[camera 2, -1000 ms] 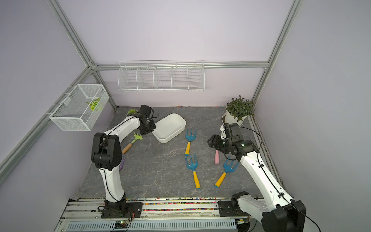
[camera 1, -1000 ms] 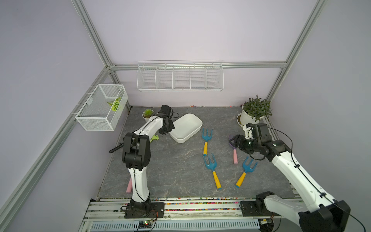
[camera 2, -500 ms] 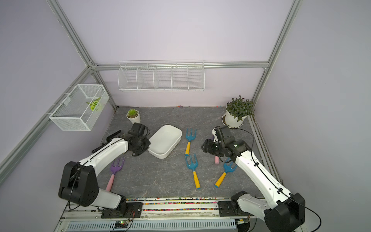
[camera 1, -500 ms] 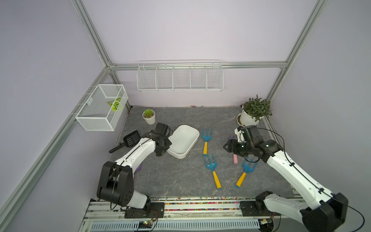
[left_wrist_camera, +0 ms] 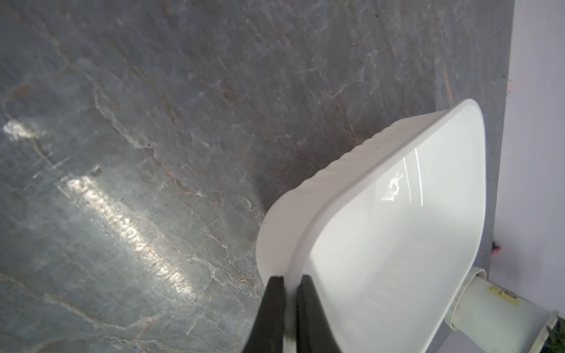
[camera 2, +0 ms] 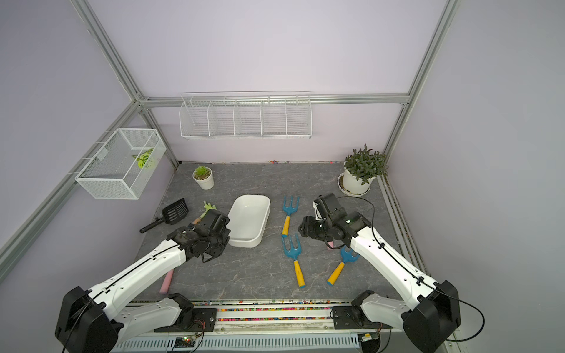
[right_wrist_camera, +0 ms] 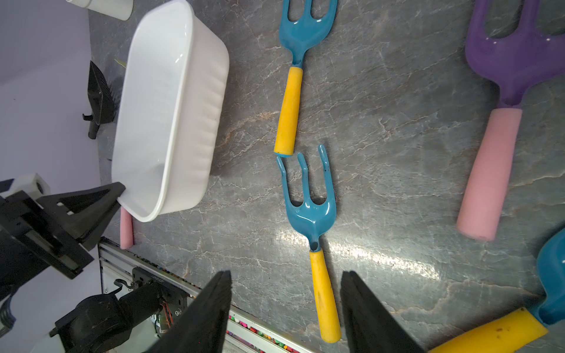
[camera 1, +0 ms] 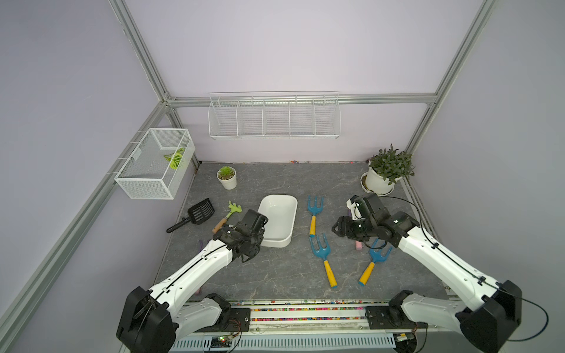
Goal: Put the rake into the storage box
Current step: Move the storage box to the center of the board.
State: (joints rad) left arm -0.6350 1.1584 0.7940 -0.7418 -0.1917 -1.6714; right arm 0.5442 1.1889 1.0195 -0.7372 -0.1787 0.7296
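Observation:
The gap to the blue rake beside the storage box is clear, so my left gripper keeps turning the box by its rim (left_wrist_camera: 301,255) until it stands straight, then lets go.
The storage box (camera 1: 279,220), an empty white tub, lies mid-table in both top views. My left gripper (left_wrist_camera: 289,278) is shut on the rim at its near left corner (right_wrist_camera: 122,195). Three blue rakes with yellow handles lie to its right: one by the box (camera 1: 313,214), one nearer the front (camera 1: 322,258), one under my right arm (camera 1: 374,262). My right gripper (right_wrist_camera: 286,273) hangs open above the table (camera 1: 336,227). The front rake's yellow handle (right_wrist_camera: 324,293) shows between its jaws, untouched. A purple rake with a pink handle (right_wrist_camera: 495,146) lies beside them.
A black scoop (camera 1: 200,211) and a small green rake (camera 1: 234,209) lie left of the box. A small potted succulent (camera 1: 227,177) and a bigger potted plant (camera 1: 386,171) stand at the back. A wire-mesh basket (camera 1: 153,165) and a wire rack (camera 1: 273,117) hang on the walls.
My left arm has swung round and drawn the storage box toward the front of the table. My right gripper has moved left from the purple rake to above the blue rakes.

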